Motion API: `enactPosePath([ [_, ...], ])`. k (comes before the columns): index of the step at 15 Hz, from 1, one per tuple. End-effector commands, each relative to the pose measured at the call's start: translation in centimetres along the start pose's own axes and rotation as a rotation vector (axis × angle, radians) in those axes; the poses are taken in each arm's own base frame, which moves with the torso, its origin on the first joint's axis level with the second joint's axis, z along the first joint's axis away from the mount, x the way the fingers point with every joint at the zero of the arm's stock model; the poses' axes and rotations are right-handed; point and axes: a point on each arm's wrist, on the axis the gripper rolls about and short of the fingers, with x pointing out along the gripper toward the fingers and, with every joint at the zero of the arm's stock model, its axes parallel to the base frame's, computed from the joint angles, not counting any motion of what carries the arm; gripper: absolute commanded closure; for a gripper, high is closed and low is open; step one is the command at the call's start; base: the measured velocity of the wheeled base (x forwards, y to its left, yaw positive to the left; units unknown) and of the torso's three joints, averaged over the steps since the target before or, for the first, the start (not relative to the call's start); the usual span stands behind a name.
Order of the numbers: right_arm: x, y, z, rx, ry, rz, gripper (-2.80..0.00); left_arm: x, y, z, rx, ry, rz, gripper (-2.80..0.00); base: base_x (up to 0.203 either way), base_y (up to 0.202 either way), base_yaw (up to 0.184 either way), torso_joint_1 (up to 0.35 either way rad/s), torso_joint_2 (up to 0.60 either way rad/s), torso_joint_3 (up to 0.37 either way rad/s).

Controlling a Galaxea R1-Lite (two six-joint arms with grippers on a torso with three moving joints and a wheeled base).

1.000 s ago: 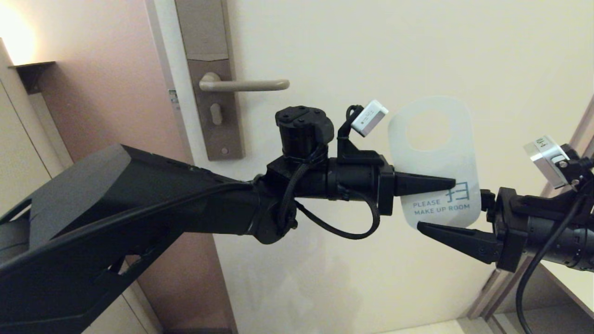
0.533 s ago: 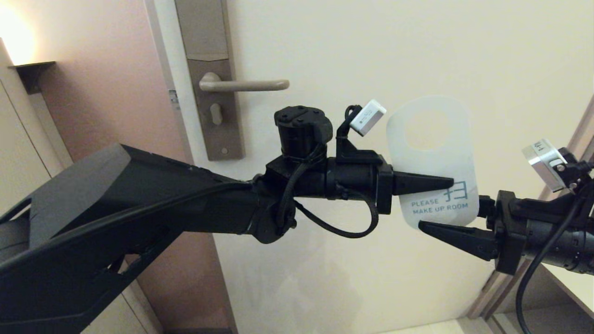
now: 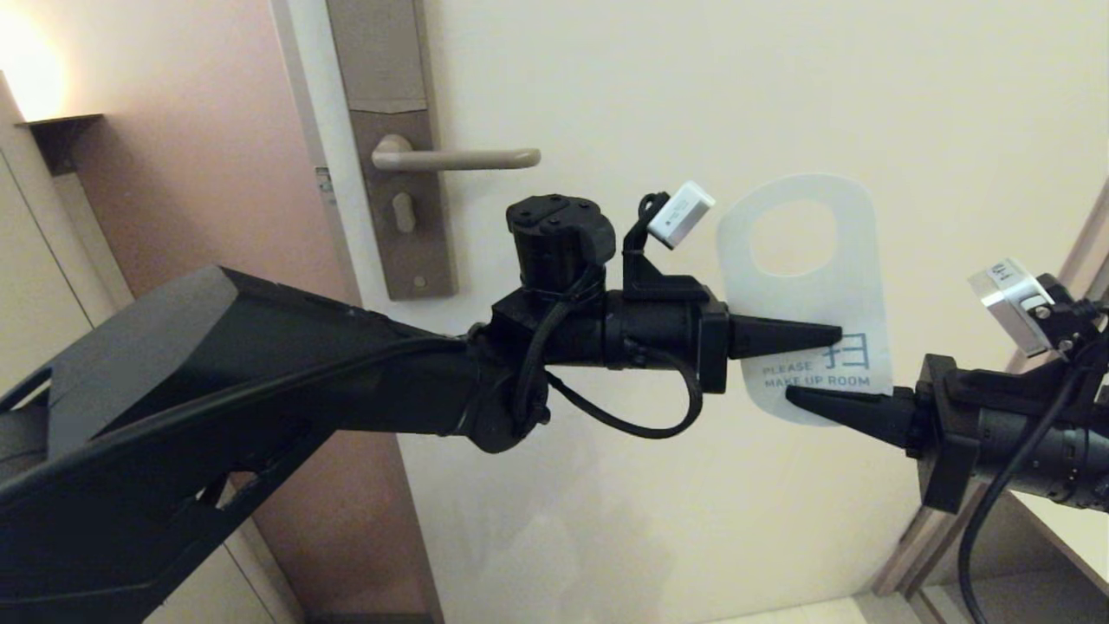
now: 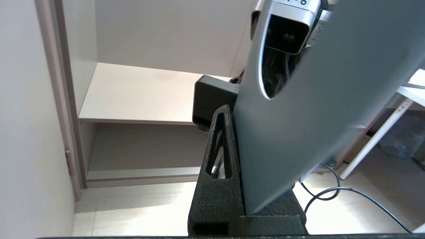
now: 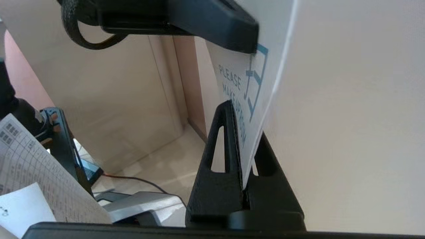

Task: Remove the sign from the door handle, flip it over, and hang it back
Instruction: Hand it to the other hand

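Observation:
The way to the door handle is blocked by my left gripper, which is closed on the sign's middle (image 3: 808, 305). So my left gripper should open and move away while my right gripper keeps holding the sign's bottom edge (image 3: 808, 414).
The sign (image 3: 853, 295) is held upright in the air in front of the door, right of the door handle (image 3: 459, 159). Its white "MAKE UP ROOM" face is towards my head camera. My left gripper (image 3: 836, 334) is shut on the sign's middle from the left. My right gripper (image 3: 790, 395) is shut on the sign's bottom edge from the right. The left wrist view shows the sign's plain back (image 4: 315, 116) between the left gripper's (image 4: 237, 132) fingers. The right wrist view shows the white face (image 5: 265, 49) between the right gripper's (image 5: 245, 132) fingers. The handle is bare.
The handle sits on a tall backplate (image 3: 407, 225) at the door's (image 3: 693, 87) left edge. A pinkish wall (image 3: 199, 173) with a lit lamp shelf (image 3: 61, 130) lies to the left. A door frame (image 3: 1083, 260) and shelves (image 4: 139, 96) stand to the right.
My right gripper has closed onto the sign's bottom edge. The left gripper and the sign have shifted slightly up and to the left.

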Motion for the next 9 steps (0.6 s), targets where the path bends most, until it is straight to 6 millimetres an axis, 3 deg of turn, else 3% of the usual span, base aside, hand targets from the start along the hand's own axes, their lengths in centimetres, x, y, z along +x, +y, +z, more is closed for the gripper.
enactPosePath([
  [1,0.00,0.00,0.04,-0.003,-0.003,0.000,0.00,-0.08,-0.29,0.16,0.000,0.000,-0.006,0.00,0.000,0.000,0.000,0.000,0.00,0.000],
  [8,0.01,0.00,-0.12,-0.001,0.002,0.000,0.00,-0.12,-0.39,-0.10,-0.007,0.005,-0.005,0.00,0.000,0.000,0.000,0.000,0.00,0.000],
  [9,0.01,0.00,-0.12,-0.002,0.002,0.000,0.00,-0.12,-0.39,-0.10,-0.007,0.005,-0.005,-0.40,0.000,0.000,0.000,0.000,0.00,0.000],
])
